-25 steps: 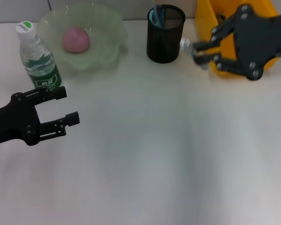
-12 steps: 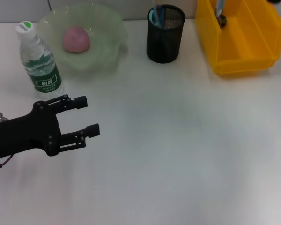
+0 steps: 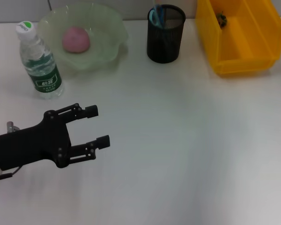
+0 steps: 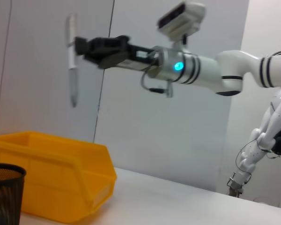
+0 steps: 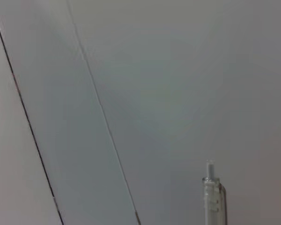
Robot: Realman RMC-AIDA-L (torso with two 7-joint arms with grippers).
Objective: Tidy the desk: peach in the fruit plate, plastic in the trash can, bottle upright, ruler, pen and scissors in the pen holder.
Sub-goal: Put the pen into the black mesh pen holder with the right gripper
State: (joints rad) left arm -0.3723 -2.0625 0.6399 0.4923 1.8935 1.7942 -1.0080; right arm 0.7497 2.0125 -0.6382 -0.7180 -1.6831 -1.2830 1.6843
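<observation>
The pen (image 4: 73, 77) is hanging upright, which suits the pen holder's opening (image 3: 170, 18), so my right gripper should go on carrying it there until the pen's lower end is inside.
My left gripper (image 3: 97, 125) hovers open and empty over the table's near left. An upright water bottle (image 3: 40, 63) stands left of the green fruit plate (image 3: 110, 28), which holds the pink peach (image 3: 76, 39). Blue-handled scissors (image 3: 154, 16) stand in the black mesh pen holder (image 3: 165, 40). I cannot make out the ruler. The right arm is out of the head view. The left wrist view shows my right gripper (image 4: 78, 45) raised high above the yellow bin (image 4: 51, 187), shut on a clear pen (image 4: 72, 70) that hangs upright. The pen's push-button end (image 5: 213, 197) also shows in the right wrist view.
The yellow bin (image 3: 253, 58) sits at the far right with a small dark crumpled thing (image 3: 221, 18) inside. White table (image 3: 187, 140) spreads across the middle and near right. A grey wall (image 5: 154, 93) stands behind the desk.
My left gripper has moved right and nearer, away from the bottle. The right arm has lifted out of the head view, taking the pen up above the bin.
</observation>
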